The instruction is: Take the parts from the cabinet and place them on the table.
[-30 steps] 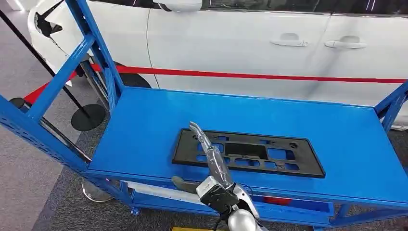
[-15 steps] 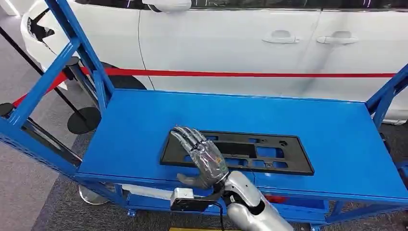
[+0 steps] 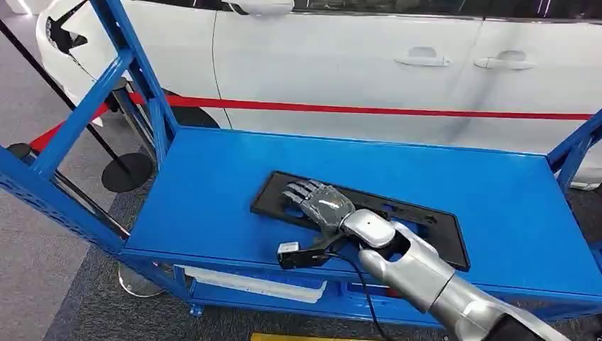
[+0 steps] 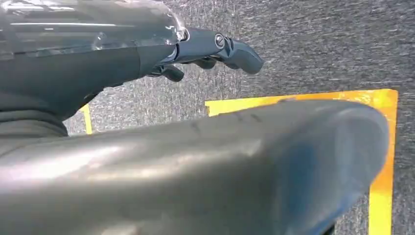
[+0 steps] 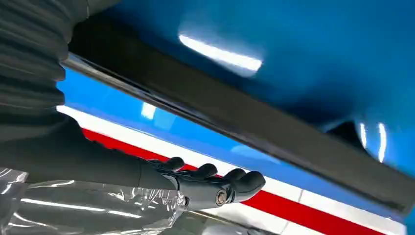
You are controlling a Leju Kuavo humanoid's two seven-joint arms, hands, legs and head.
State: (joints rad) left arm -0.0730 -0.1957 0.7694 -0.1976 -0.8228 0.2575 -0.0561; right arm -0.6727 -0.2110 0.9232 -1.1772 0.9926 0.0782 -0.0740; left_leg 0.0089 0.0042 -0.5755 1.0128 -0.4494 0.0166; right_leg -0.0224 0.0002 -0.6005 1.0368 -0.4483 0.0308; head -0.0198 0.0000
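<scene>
The black plastic part (image 3: 447, 241) should show a hollow, ribbed bottom side when I lift it, because the part's deep side edge (image 5: 235, 111) keeps the part's top side up.
A flat black plastic part (image 3: 454, 243) with several cut-outs lies on the blue table (image 3: 206, 206). My right hand (image 3: 321, 201) reaches in from the lower right and lies palm down over the part's left end, fingers spread, gripping nothing that I can see. In the right wrist view the right hand (image 5: 195, 188) has its fingers stretched out beside the part's dark edge (image 5: 244, 117). In the left wrist view my left hand (image 4: 205, 49) hangs over grey carpet, fingers loosely apart and holding nothing.
Slanted blue frame posts (image 3: 135, 71) rise at the table's left end, and another at the right edge. A white car (image 3: 341, 64) stands close behind a red barrier belt (image 3: 355, 110). A stanchion base (image 3: 126, 172) sits on the floor at left. Yellow tape (image 4: 381, 147) marks the carpet.
My right hand has gone from standing upright at the table's front edge to lying palm down over the black part's left end. The camera has shifted slightly.
</scene>
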